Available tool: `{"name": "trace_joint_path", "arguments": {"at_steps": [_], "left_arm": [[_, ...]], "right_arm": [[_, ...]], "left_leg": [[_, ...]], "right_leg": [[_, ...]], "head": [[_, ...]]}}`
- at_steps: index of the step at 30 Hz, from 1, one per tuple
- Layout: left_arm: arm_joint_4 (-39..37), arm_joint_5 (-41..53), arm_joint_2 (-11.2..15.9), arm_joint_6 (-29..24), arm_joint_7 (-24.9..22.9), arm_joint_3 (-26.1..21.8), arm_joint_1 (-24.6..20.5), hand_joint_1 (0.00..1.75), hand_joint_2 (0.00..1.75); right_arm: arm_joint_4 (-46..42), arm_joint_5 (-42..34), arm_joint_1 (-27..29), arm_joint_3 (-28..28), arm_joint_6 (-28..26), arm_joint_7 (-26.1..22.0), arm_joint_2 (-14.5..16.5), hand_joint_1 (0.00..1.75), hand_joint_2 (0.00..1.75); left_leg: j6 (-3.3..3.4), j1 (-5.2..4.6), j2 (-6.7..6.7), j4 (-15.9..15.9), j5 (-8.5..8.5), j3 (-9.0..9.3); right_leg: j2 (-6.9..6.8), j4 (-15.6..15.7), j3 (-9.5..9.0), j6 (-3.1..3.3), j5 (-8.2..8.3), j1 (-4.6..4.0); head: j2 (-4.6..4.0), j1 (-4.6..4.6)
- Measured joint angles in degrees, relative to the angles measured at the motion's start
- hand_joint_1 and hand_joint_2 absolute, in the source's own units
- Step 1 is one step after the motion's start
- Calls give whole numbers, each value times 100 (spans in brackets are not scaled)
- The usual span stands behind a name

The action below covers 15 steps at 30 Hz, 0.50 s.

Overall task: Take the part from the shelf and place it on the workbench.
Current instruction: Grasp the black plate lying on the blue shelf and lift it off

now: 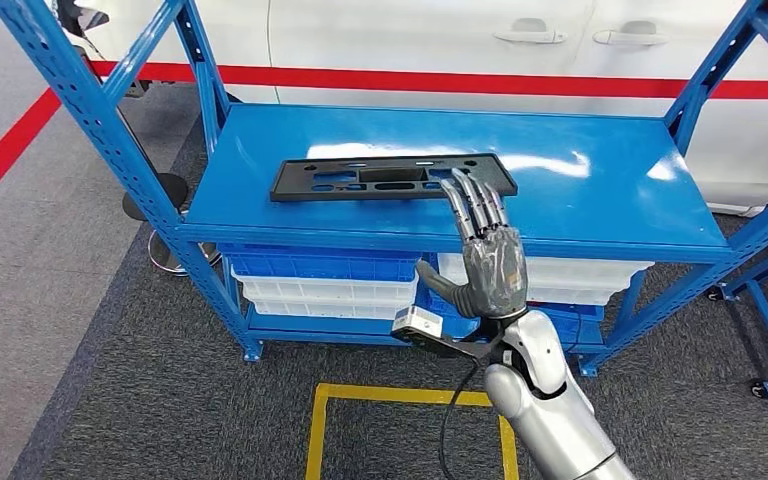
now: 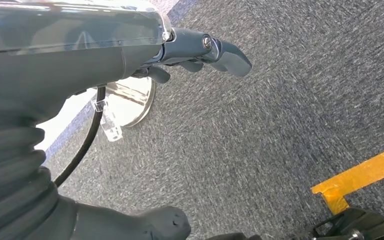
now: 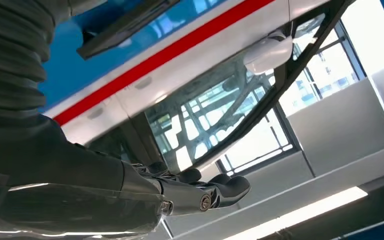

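Note:
A straight, raised rim (image 1: 350, 195) runs along its near edge, so the black plastic part (image 1: 393, 177) will stay stiff and sag-free when the robot lifts it with one hand.
A flat black plastic part (image 1: 390, 177) with cut-out slots lies on the blue top shelf (image 1: 580, 170). My right hand (image 1: 485, 250) is raised in front of the shelf's front edge, fingers straight and spread, its fingertips over the part's near right end; whether they touch it I cannot tell. It holds nothing. The same black part (image 3: 125, 25) appears as a dark edge against the blue shelf in the right wrist view, beyond my right hand (image 3: 200, 192). My left hand (image 2: 200, 50) hangs over grey carpet, fingers loosely extended and empty.
White and blue bins (image 1: 325, 280) fill the lower shelf. A white car stands behind a red barrier (image 1: 460, 50) belt behind the rack. Blue uprights (image 1: 100, 110) flank the shelf. Yellow floor tape (image 1: 400, 400) marks the carpet below, and a round barrier-post base (image 1: 165, 190) stands at the left.

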State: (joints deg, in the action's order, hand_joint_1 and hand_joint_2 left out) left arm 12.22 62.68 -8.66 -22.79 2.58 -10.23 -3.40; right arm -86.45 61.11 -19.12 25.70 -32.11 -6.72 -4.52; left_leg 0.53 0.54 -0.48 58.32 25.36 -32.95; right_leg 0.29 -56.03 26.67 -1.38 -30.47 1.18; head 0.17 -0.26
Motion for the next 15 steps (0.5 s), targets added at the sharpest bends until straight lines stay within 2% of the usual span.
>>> {"name": "trace_joint_path", "arguments": {"at_steps": [4, 8, 15], "left_arm": [[0, 57, -1, 3, -23, -2, 9, 0, 175], [0, 122, -2, 93, -55, -3, 3, 0, 0], [0, -379, -44, 221, 485, -242, -30, 0, 0]], "right_arm": [[-8, -75, 165, 3, 92, 79, -2, 0, 175], [141, 645, 354, 5, 192, 383, -15, 0, 175], [335, 713, 428, 31, 248, 461, -15, 0, 175]], "left_leg": [[0, 0, 0, 0, 0, -2], [0, 0, 0, 0, 0, -4], [0, 0, 0, 0, 0, -6]], "right_leg": [[0, 0, 2, 0, 0, 0], [0, 0, 5, 0, 0, 0], [0, 0, 5, 0, 0, 0]], "head": [[0, 1], [0, 0], [0, 0]]}}
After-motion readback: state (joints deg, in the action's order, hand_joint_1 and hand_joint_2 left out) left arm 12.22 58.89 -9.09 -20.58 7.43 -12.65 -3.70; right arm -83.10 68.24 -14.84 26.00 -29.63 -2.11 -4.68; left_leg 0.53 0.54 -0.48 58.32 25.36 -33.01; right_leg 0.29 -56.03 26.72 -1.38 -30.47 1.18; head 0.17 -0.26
